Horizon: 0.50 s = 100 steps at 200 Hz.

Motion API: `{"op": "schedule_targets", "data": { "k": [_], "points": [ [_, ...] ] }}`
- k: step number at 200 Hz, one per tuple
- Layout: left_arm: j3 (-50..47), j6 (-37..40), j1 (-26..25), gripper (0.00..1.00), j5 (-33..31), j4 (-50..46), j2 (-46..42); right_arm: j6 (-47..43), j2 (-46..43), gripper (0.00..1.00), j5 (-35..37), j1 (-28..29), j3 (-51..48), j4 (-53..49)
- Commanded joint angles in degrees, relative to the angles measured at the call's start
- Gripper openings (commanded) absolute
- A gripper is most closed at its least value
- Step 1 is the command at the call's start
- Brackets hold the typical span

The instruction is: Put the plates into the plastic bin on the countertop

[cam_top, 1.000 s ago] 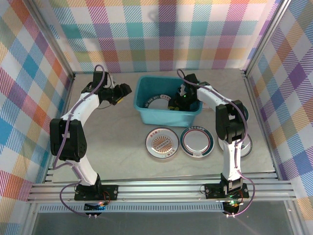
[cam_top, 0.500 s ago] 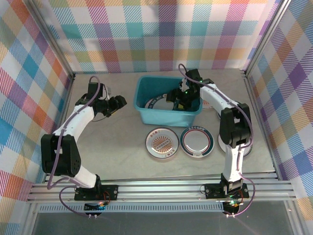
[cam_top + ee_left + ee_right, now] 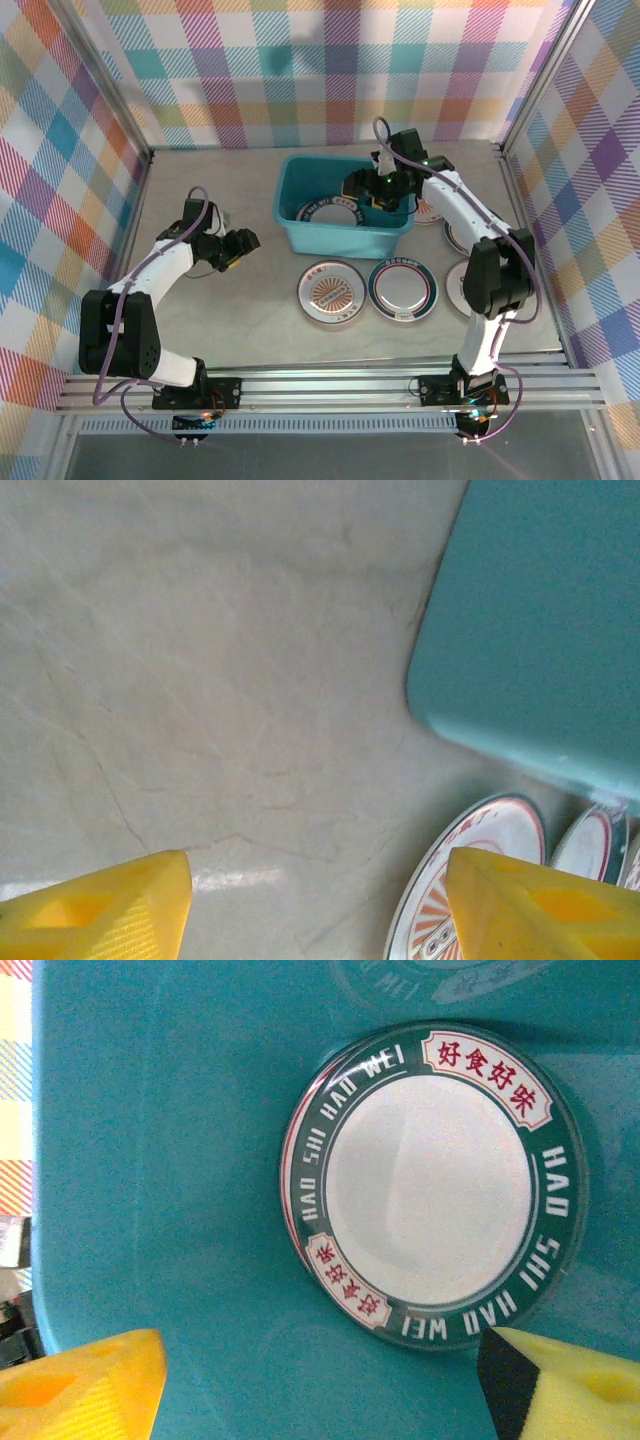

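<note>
The left gripper has open countertop (image 3: pixel 268 281) up to the orange-centred plate's free edge (image 3: pixel 301 293), so it should keep moving there with fingers apart until they straddle that edge, then close.
The teal plastic bin (image 3: pixel 340 240) stands mid-countertop. Inside lies a teal-rimmed plate (image 3: pixel 325 212), which in the right wrist view is a white plate with a dark lettered rim (image 3: pixel 430 1190) on the bin floor (image 3: pixel 150 1160). My right gripper (image 3: pixel 377 190) hovers over the bin's right half, open (image 3: pixel 320 1390), holding nothing. In front of the bin lie an orange-centred plate (image 3: pixel 331 293) and a teal-rimmed plate (image 3: pixel 402 289). My left gripper (image 3: pixel 238 245) is open (image 3: pixel 320 900) above bare countertop (image 3: pixel 200 680), left of the bin corner (image 3: pixel 540 630) and the orange plate (image 3: pixel 480 880).
More plates lie right of the bin, partly behind the right arm (image 3: pixel 455 237), (image 3: pixel 466 283). Plaid walls enclose the back and sides. A metal rail (image 3: pixel 330 385) runs along the near edge. Open countertop (image 3: pixel 240 320) lies at the front left.
The left gripper has swung from beside the bin's back-left toward the near side. The right gripper has drawn up and back from the bin floor; the plate stays in the bin.
</note>
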Motion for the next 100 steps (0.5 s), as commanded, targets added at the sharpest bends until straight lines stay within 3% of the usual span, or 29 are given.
{"op": "schedule_targets", "data": {
  "k": [1,100],
  "points": [
    [-1.75,2.32,-3.2,0.67,2.69,2.0,-0.91,-2.26,-4.04,0.83,0.6,0.33,-2.17,1.22],
    [-4.45,2.65,-10.58,0.67,4.24,6.67,4.17,-3.83,-3.67,0.85,1.13,0.27,-1.46,0.28]
  ]
}}
